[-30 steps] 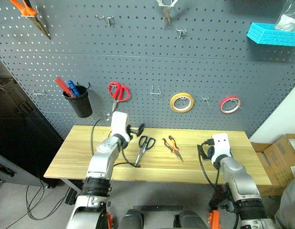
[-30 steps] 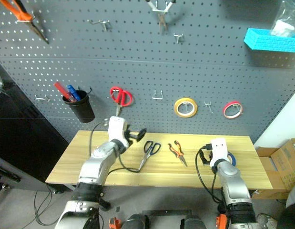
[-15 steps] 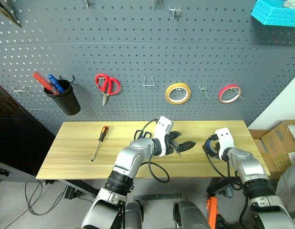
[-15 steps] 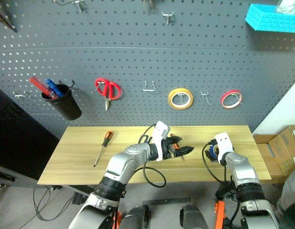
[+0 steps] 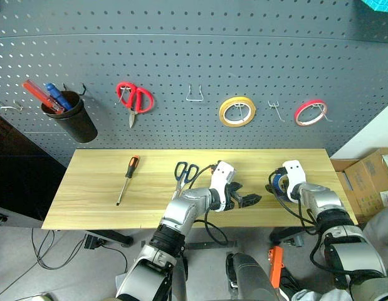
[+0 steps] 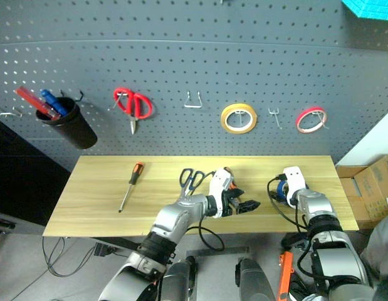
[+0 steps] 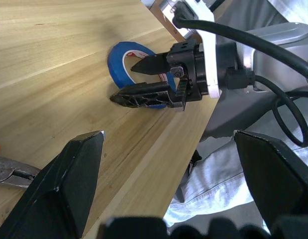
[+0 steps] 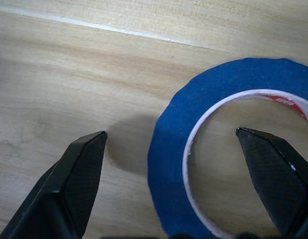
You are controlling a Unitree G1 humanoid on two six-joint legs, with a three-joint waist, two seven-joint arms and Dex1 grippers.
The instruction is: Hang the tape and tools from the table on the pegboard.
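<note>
The pliers will tip to the side and rest at a slant when the robot hangs them, because the empty wire hook (image 5: 195,93) has a wide loop with room to spare.
The blue tape (image 7: 116,55) lies flat near the right end of the table (image 5: 87,200). My right gripper (image 8: 171,132) is open over it, one finger above the ring's hole and the other outside its rim. My left gripper (image 7: 168,133) hangs open and empty over the table's middle right, pointing at the tape. The pliers (image 7: 12,173) lie just beneath the left hand. The dark-handled scissors (image 5: 184,172) rest near the table's centre. Further left lies the screwdriver (image 5: 127,179). The pegboard (image 5: 181,50) rises behind the table.
On the pegboard hang red-handled scissors (image 5: 134,98), a yellow roll (image 5: 237,111), a red roll (image 5: 311,112) and a black cup (image 5: 71,116) of pens. Bare hooks (image 5: 195,95) sit between them. A cardboard box (image 5: 369,182) stands past the table's right end.
The camera has tilted down. My left arm swung right, from beside the scissors to the middle right of the table, baring the screwdriver. My right gripper moved down onto the blue tape.
</note>
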